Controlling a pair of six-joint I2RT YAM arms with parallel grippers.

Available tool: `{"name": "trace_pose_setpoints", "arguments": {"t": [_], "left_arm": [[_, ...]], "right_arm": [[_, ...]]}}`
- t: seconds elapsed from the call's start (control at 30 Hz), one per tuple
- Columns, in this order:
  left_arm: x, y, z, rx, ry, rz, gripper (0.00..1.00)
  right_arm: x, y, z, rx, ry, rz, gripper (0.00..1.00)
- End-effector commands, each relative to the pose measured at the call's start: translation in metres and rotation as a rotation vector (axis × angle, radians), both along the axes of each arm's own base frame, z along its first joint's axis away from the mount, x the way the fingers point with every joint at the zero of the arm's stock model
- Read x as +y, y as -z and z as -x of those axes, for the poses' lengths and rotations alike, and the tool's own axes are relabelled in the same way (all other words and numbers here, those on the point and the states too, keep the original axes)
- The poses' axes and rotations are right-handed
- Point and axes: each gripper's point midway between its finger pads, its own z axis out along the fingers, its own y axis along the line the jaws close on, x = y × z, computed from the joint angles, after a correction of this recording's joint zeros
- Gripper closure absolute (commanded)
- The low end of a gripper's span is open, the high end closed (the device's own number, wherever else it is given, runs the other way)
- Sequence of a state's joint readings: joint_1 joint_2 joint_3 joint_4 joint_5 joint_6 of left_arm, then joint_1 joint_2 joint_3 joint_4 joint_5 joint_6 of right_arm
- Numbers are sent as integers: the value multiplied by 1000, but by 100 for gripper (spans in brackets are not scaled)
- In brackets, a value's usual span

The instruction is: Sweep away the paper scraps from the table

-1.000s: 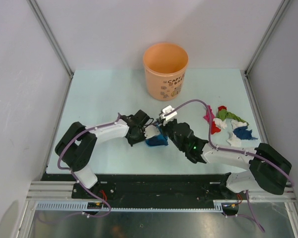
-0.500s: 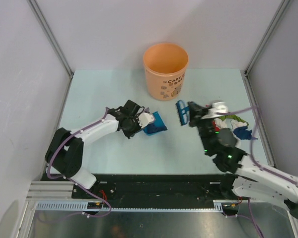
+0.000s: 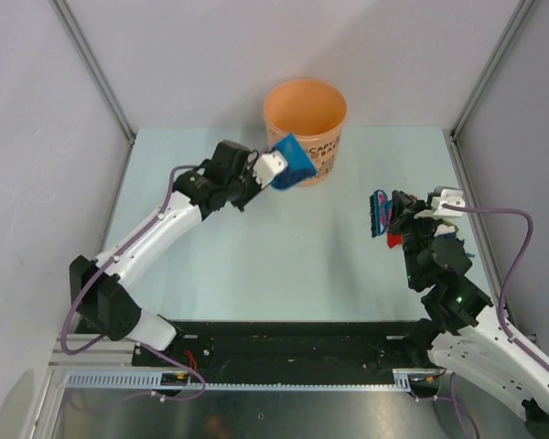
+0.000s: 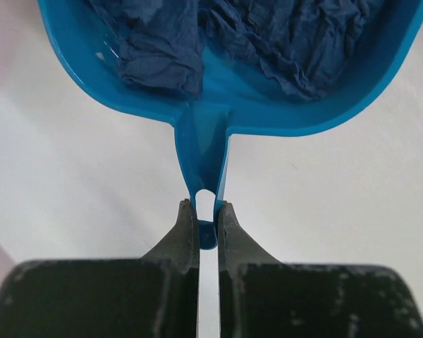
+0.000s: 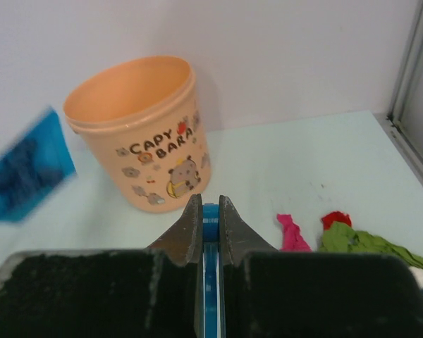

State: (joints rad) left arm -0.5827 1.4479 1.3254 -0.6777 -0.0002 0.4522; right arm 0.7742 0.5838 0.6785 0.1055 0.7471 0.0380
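The loaded dustpan is pointing at the bucket's near side (image 3: 319,165), lower than the bucket's rim, so the robot's left gripper needs to lift it above the bucket's open top (image 3: 306,106) before tipping the scraps in.
My left gripper (image 3: 273,168) (image 4: 206,211) is shut on the handle of the blue dustpan (image 3: 293,162) (image 4: 218,105), held in the air against the near side of the orange bucket (image 3: 305,128) (image 5: 137,134). Crumpled blue paper scraps (image 4: 162,42) lie in the pan. My right gripper (image 3: 396,216) (image 5: 211,208) is shut on the small blue brush (image 3: 381,213) (image 5: 211,220), over the right part of the table (image 3: 284,256). Pink (image 5: 290,234), red (image 5: 336,219) and green (image 5: 366,241) scraps lie on the table just right of it; the top view hides most behind my right arm.
The bucket stands at the back middle of the table. Grey walls and metal posts (image 3: 480,78) close in both sides and the back. A black rail (image 3: 284,334) runs along the near edge, by the arm bases.
My left arm has lifted the dustpan from the middle of the table up and back to the bucket. My right arm has swung the brush to the right, away from the dustpan.
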Motion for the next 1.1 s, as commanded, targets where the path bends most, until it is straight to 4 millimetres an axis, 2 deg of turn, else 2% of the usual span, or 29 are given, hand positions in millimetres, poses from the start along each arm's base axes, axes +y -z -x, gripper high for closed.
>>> {"name": "trace_pose_setpoints", "arguments": {"t": [0.0,0.03,0.07,0.1,0.13,0.17,0.2,0.23,0.27,0.37,0.4,0.43,0.53,0.63,0.93,1.0,1.03,1.07], "left_arm": [[-7,-60,-41,-136,-104,52,100],[-10,-79,-50,-174,-111,72,100],[-10,-85,-55,-191,-123,75,100],[-14,-83,-63,-188,-123,63,100],[-16,-102,-71,-230,-128,78,100],[-18,-104,-78,-241,-136,68,100],[-18,-97,-89,-240,-158,32,100],[-19,-114,-101,-283,-173,36,100],[-19,-118,-110,-299,-187,27,100],[-16,-135,-144,-371,-253,-24,100],[-8,-141,-153,-404,-300,-58,100],[-8,-152,-166,-448,-316,-76,100],[3,-177,-187,-551,-380,-161,100],[16,-198,-192,-627,-397,-288,100],[26,-197,-198,-709,-357,-691,100],[28,-211,-197,-764,-402,-733,100],[23,-201,-198,-761,-347,-839,100],[22,-213,-198,-817,-379,-837,100]], "right_arm": [[-2,20,-3,71,-2,26,100],[-3,27,-3,95,1,43,100],[-2,30,-2,102,-5,39,100],[-3,35,-2,115,-6,46,100],[-3,38,-2,119,-8,47,100],[-2,40,-2,123,-10,49,100],[-2,42,-2,126,-11,50,100],[-3,46,-2,133,-8,53,100],[-2,47,-3,137,-8,55,100],[-2,53,-4,147,-10,56,100],[-1,55,-4,151,-14,59,100],[-1,56,-4,152,-16,56,100],[0,59,-3,163,-24,55,100],[-1,61,0,168,-32,54,100],[-1,58,4,155,-46,31,100],[0,59,4,159,-50,32,100],[0,59,4,160,-53,32,100],[1,60,4,161,-58,33,100]]}}
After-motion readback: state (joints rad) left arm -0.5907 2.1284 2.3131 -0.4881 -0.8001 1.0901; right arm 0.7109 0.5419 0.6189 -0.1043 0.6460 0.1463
